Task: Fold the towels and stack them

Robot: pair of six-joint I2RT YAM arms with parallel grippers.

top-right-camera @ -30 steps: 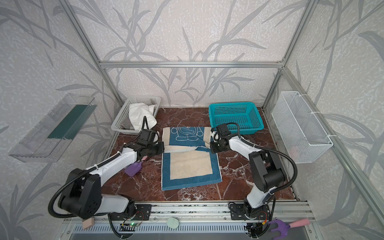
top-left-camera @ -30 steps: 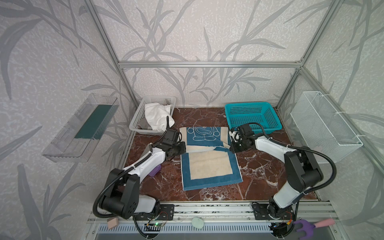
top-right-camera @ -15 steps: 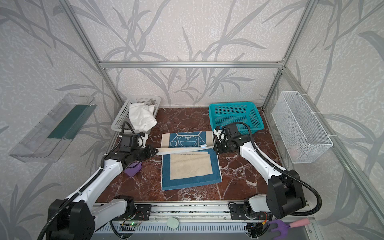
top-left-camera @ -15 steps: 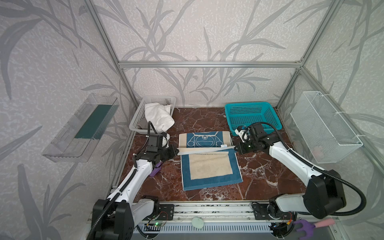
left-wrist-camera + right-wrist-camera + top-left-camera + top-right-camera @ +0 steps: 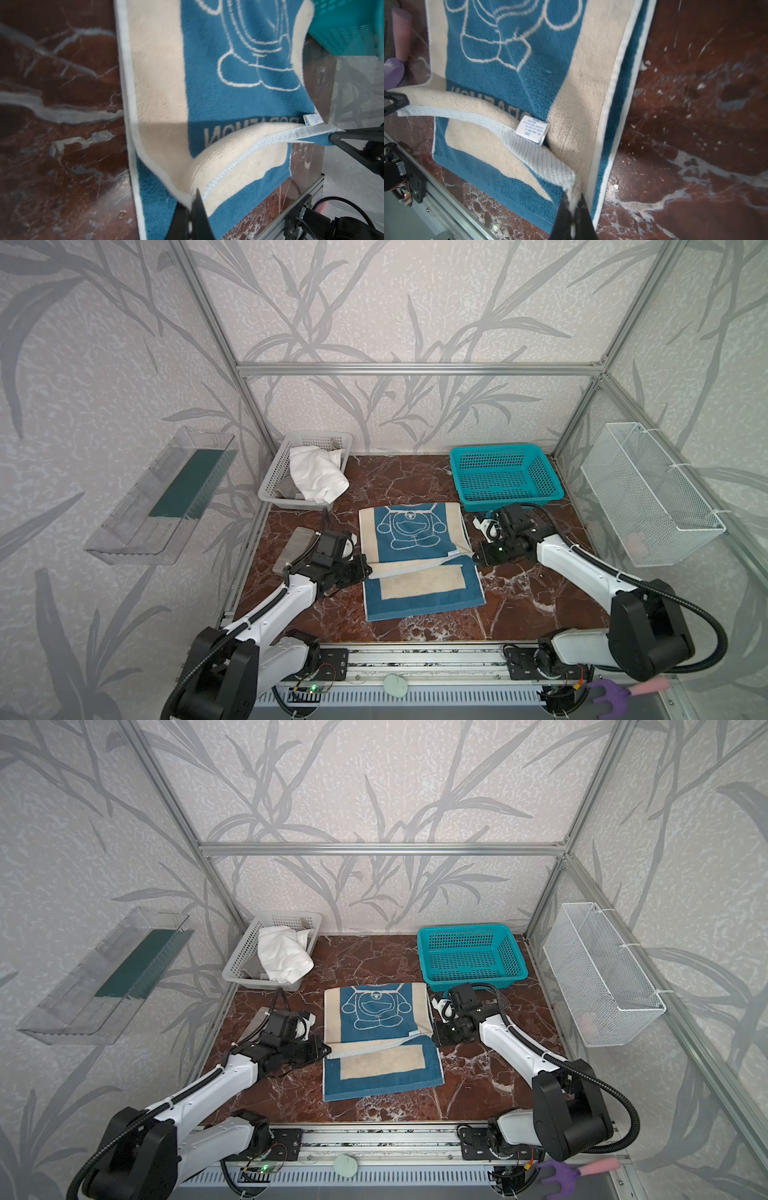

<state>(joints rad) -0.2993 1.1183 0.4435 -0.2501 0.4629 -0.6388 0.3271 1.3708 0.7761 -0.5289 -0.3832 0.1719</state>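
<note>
The towel is lying crooked, and its lifted hem (image 5: 420, 565) runs at a slant across the lettering. My left gripper and right gripper should therefore pull the hem toward the towel's near edge (image 5: 425, 612).
The blue-and-cream towel (image 5: 411, 526) (image 5: 376, 1011) lies in the middle of the marble table, its Doraemon side turned up over the far half. My left gripper (image 5: 365, 570) (image 5: 192, 199) is shut on one corner of the lifted white hem. At the opposite corner my right gripper (image 5: 473, 558) (image 5: 572, 197) is shut on the same hem, which sags between the two above the cloth. The white towel (image 5: 318, 472) is bunched in the white basket (image 5: 270, 493) at the back left, with a bit of the grey towel (image 5: 286, 489) showing under it.
A teal basket (image 5: 505, 479) stands at the back right, close behind my right wrist. A small grey slab (image 5: 297, 549) lies left of the towel by my left arm. A wire basket (image 5: 648, 493) hangs on the right wall and a clear tray (image 5: 166, 493) on the left wall.
Both grippers have carried the towel's far hem toward the front, so the turned-over flap now covers more of the near half.
</note>
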